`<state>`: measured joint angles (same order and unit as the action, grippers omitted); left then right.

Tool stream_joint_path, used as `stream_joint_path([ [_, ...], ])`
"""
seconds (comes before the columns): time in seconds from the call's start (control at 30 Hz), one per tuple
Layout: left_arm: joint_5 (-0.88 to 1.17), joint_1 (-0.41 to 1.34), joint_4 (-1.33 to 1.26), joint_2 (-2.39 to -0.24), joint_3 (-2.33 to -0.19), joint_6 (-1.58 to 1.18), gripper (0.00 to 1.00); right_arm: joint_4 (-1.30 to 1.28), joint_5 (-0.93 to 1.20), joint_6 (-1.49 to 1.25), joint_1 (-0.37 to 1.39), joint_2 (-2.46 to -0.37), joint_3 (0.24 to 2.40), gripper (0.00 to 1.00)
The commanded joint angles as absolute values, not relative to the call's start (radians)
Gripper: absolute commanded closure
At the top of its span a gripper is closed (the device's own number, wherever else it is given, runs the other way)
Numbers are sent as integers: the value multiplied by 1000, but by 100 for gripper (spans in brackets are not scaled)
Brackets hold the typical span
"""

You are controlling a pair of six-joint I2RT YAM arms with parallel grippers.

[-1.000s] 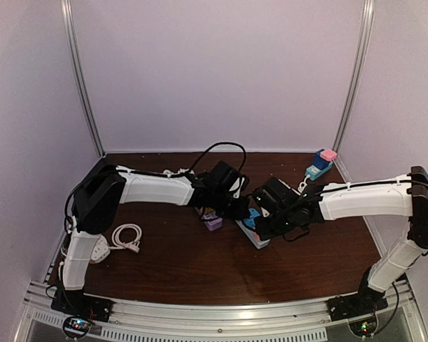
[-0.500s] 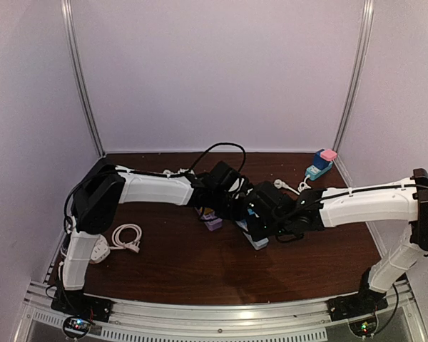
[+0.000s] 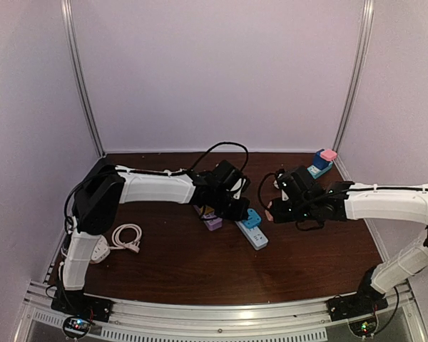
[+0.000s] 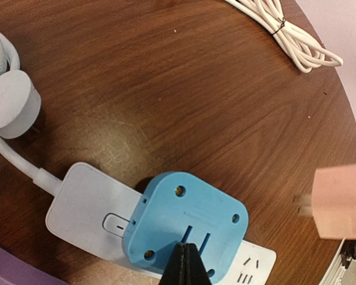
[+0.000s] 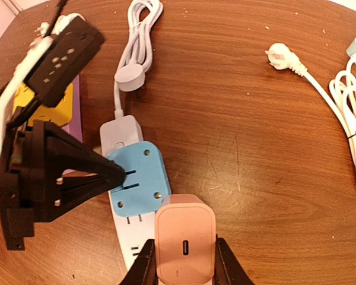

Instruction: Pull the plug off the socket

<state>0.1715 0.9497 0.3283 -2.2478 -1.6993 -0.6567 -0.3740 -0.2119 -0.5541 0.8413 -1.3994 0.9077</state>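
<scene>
The pink plug's pins (image 4: 305,205) are clear of the blue adapter block, so the robot's right gripper should keep moving away and let go of the plug on the open wood (image 3: 291,236).
A white power strip (image 3: 255,236) lies mid-table with a blue adapter block (image 3: 252,219) on it; both show in the left wrist view (image 4: 83,208) (image 4: 187,222) and the right wrist view (image 5: 123,132) (image 5: 137,181). My right gripper (image 5: 184,261) is shut on a pink plug (image 5: 184,240), held in the air to the right of the strip; the plug shows in the top view (image 3: 269,214) and at the right edge of the left wrist view (image 4: 342,202). My left gripper (image 4: 186,268) is shut, its tips pressing on the blue block.
A purple and yellow block (image 3: 212,221) lies left of the strip. A second teal socket with a pink plug (image 3: 321,162) sits at the back right. Coiled white cables lie at the left (image 3: 126,236) and at the right (image 5: 350,113). A loose white plug (image 5: 282,58) lies nearby.
My right gripper has pulled back to the right and lifted away from the strip, carrying the pink plug off the blue block. The left gripper has stayed on the block.
</scene>
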Motion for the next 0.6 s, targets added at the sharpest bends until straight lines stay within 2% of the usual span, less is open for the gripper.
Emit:
stream_joint_path([
  [0.0, 63, 946, 569, -2313, -1712, -618, 100, -239, -22, -583, 727, -1344, 811, 100],
  [0.4, 63, 968, 591, -2245, -1810, -637, 100, 13, 363, -618, 472, -1356, 627, 100],
  [0.57, 55, 967, 612, -2224, -1831, -637, 100, 111, 489, -643, 388, -1377, 556, 95],
])
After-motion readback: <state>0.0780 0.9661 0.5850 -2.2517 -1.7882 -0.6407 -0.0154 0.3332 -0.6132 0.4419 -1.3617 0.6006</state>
